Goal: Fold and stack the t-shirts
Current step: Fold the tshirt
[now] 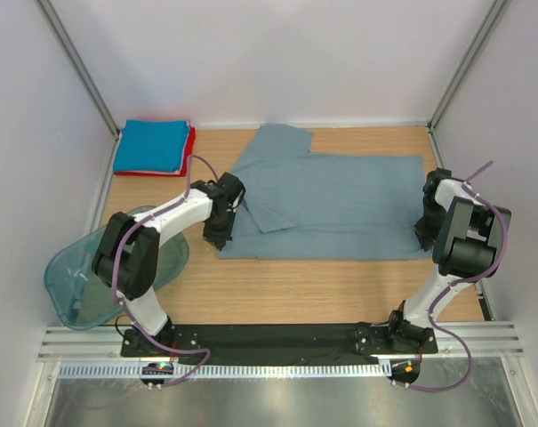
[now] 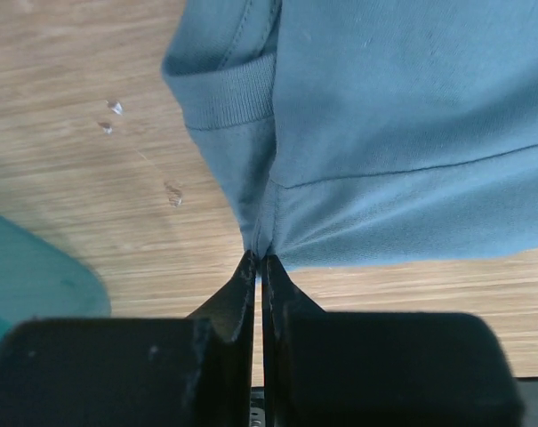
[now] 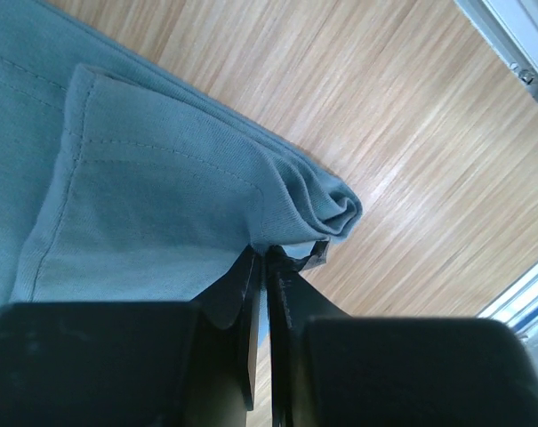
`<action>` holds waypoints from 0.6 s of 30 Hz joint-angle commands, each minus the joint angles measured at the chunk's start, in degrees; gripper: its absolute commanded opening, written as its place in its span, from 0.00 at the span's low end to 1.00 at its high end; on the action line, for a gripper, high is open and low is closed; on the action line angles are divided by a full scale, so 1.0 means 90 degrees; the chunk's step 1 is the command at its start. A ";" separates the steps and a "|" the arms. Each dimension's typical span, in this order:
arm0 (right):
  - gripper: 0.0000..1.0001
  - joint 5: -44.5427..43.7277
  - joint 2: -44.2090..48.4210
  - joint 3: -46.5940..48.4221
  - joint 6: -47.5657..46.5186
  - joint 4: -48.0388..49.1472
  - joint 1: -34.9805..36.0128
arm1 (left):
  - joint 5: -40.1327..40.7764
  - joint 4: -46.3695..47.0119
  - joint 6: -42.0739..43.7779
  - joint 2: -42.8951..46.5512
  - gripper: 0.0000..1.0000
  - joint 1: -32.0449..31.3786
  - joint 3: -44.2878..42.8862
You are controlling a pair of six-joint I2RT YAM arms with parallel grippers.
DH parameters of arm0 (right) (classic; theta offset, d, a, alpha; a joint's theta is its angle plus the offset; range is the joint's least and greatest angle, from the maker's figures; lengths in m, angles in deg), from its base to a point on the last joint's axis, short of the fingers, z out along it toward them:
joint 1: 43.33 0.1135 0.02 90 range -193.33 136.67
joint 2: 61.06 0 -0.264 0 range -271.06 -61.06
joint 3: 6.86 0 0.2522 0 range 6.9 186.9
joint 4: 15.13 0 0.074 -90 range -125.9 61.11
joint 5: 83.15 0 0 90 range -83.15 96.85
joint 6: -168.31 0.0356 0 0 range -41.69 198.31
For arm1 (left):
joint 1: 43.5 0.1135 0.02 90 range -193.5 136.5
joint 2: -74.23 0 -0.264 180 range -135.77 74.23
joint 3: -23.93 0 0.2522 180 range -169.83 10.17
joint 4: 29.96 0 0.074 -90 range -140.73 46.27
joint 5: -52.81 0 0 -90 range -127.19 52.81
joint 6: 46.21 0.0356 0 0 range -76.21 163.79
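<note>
The folded sleeve lies slanted beside my left gripper, so my left gripper should back off and my right gripper should pull the top layer toward the back.
A dusty grey-blue t-shirt lies spread on the wooden table, one sleeve folded over its body. My left gripper is shut on its near left corner, and the left wrist view shows the cloth pinched at the fingertips. At the shirt's near right corner my right gripper is shut on bunched cloth, seen at the fingertips in the right wrist view. A bright blue folded t-shirt lies on a red one at the back left.
A translucent teal plastic tub sits at the near left, beside the left arm; its edge shows in the left wrist view. White walls and metal posts enclose the table on three sides. A black rail runs along the near edge.
</note>
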 commanded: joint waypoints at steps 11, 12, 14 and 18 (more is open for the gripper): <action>0.33 -0.0059 0.0942 0.0967 -0.0258 -0.1152 0.0848 | 0.0583 -0.1353 -0.0652 0.0261 0.43 0.0282 -0.1448; 0.35 -0.0039 0.1031 0.1086 -0.0228 -0.1182 0.1113 | 0.0341 -0.1411 -0.0760 0.0232 0.44 0.0390 -0.1623; 0.37 0.0106 0.1148 0.1494 -0.0228 -0.1027 0.2095 | -0.0195 -0.1266 -0.0936 0.0134 0.44 0.0800 -0.2003; 0.36 0.0798 0.1383 0.1673 -0.0705 0.0181 0.3837 | -0.1582 -0.0584 -0.1725 -0.0129 0.43 0.1649 -0.2542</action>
